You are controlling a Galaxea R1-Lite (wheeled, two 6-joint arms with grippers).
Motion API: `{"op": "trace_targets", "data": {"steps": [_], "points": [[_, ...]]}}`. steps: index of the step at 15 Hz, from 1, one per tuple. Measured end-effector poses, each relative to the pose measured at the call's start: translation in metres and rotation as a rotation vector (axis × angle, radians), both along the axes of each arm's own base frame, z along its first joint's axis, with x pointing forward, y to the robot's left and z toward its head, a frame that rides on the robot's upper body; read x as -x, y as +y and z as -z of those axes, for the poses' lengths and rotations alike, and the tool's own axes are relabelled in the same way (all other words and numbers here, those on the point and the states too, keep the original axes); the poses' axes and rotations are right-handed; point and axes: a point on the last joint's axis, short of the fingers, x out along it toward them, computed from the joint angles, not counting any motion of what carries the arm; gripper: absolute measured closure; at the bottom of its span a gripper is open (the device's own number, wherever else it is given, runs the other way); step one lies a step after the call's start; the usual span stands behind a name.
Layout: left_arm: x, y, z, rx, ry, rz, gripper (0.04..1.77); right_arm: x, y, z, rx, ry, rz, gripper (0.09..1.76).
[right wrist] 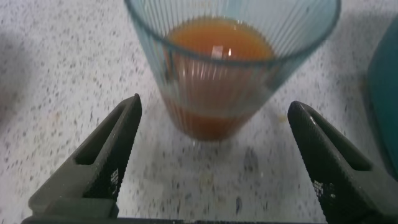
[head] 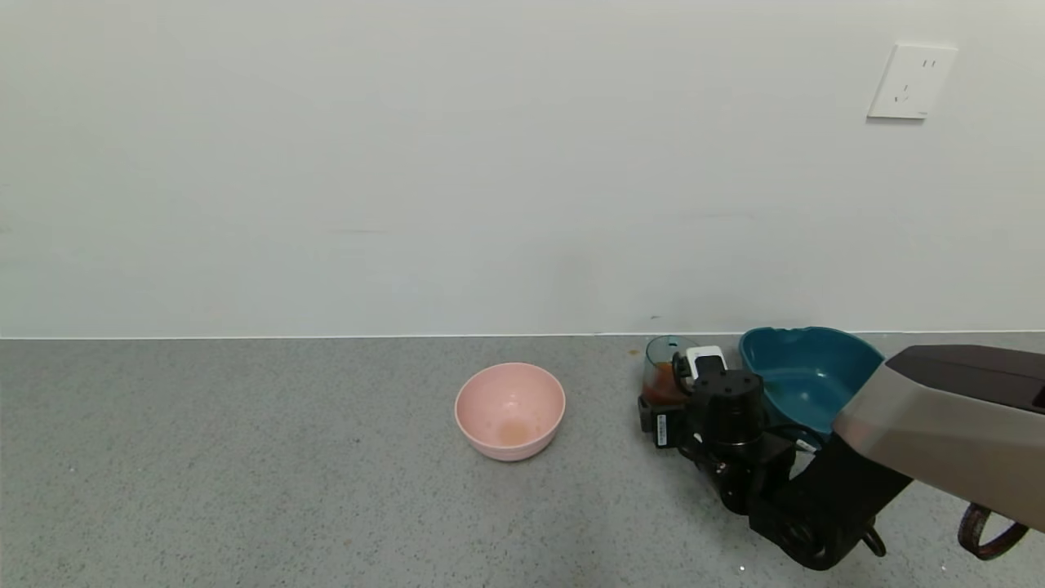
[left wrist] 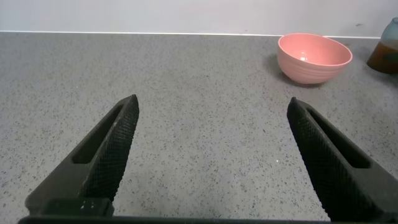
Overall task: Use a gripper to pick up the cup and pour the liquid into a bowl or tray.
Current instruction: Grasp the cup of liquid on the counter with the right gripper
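Note:
I expect the cup (head: 663,371) to empty in a smooth, freely flowing stream when I pour, because the orange-brown liquid has a level, glossy surface (right wrist: 220,42).
The cup (head: 665,369), a blue-green ribbed tumbler, stands on the grey counter near the back wall. It holds orange-brown liquid (right wrist: 217,43) in its lower part. The dark teal basin (head: 808,371) stands just to its right, upright. My right gripper (head: 671,394) is low on the counter right in front of the cup. In the right wrist view the right gripper (right wrist: 214,104) is open, its fingers (right wrist: 118,143) wide on either side of the cup (right wrist: 230,68), not touching it. My left gripper (left wrist: 211,106) is open and empty over bare counter, out of the head view.
A round pink bowl (head: 510,411) sits left of the cup, with a faint stain inside; it also shows in the left wrist view (left wrist: 314,57). The wall runs close behind the cup and basin. A wall socket (head: 910,82) is high on the right.

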Motion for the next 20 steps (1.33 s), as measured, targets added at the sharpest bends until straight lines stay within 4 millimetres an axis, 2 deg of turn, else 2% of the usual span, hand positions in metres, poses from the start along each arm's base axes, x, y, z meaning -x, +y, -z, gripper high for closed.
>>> {"op": "trace_targets", "data": {"steps": [5, 11, 20], "points": [[0.0, 0.0, 0.0, 0.0, 0.0, 0.0, 0.09, -0.015, 0.005, 0.002, -0.005, -0.029, 0.004, 0.14], [0.0, 0.0, 0.0, 0.0, 0.0, 0.0, 0.09, -0.029, 0.0, 0.004, -0.022, -0.06, 0.029, 0.14], [0.0, 0.0, 0.0, 0.0, 0.0, 0.0, 0.09, -0.029, 0.003, 0.011, -0.054, -0.118, 0.022, 0.14]]}}
